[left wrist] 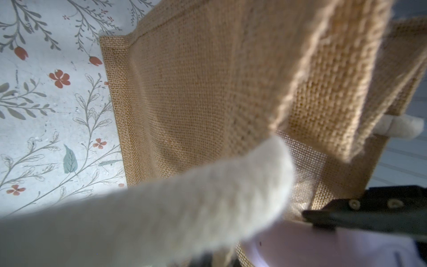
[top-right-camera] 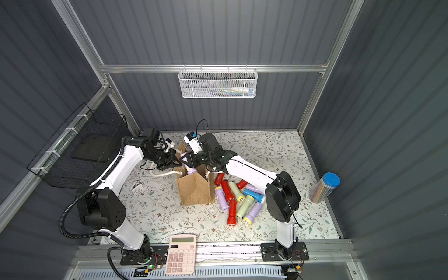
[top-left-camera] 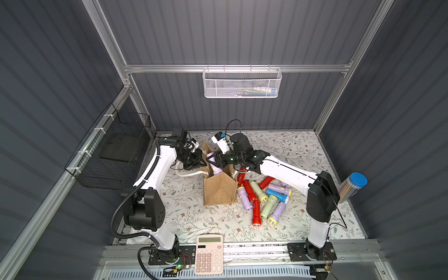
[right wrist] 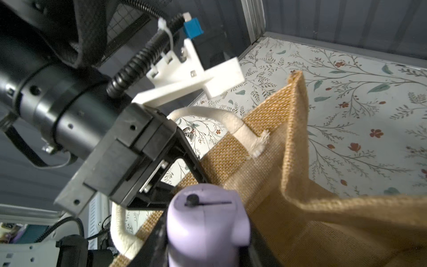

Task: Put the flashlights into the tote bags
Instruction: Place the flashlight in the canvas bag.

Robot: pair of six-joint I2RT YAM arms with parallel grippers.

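Note:
My right gripper should keep going down, as the lilac flashlight's lower end (top-left-camera: 217, 171) points into the tote bag's opening (top-left-camera: 224, 169), until its fingers are deep inside, and then let go.
The tan jute tote bag (top-left-camera: 219, 191) (top-right-camera: 195, 191) stands upright at mid table with its mouth open. My left gripper (top-left-camera: 202, 162) (left wrist: 217, 261) is shut on the bag's rim beside a white rope handle (left wrist: 161, 219) and holds that wall outward. My right gripper (top-left-camera: 218, 159) (right wrist: 208, 242) is shut on a lilac flashlight (top-left-camera: 210, 155) (right wrist: 203, 219). It hangs over the bag's mouth, tail end toward the left gripper. The flashlight's other end (top-left-camera: 216, 170) shows inside the mouth. Several red, lilac, pale green and blue flashlights (top-left-camera: 261, 196) (top-right-camera: 238, 196) lie piled right of the bag.
A pink calculator (top-left-camera: 209, 254) lies at the front edge. A white mesh basket (top-left-camera: 242, 83) hangs on the back wall and a black wire basket (top-left-camera: 114, 155) on the left wall. A blue-capped pencil tube (top-left-camera: 352, 190) stands at the right edge.

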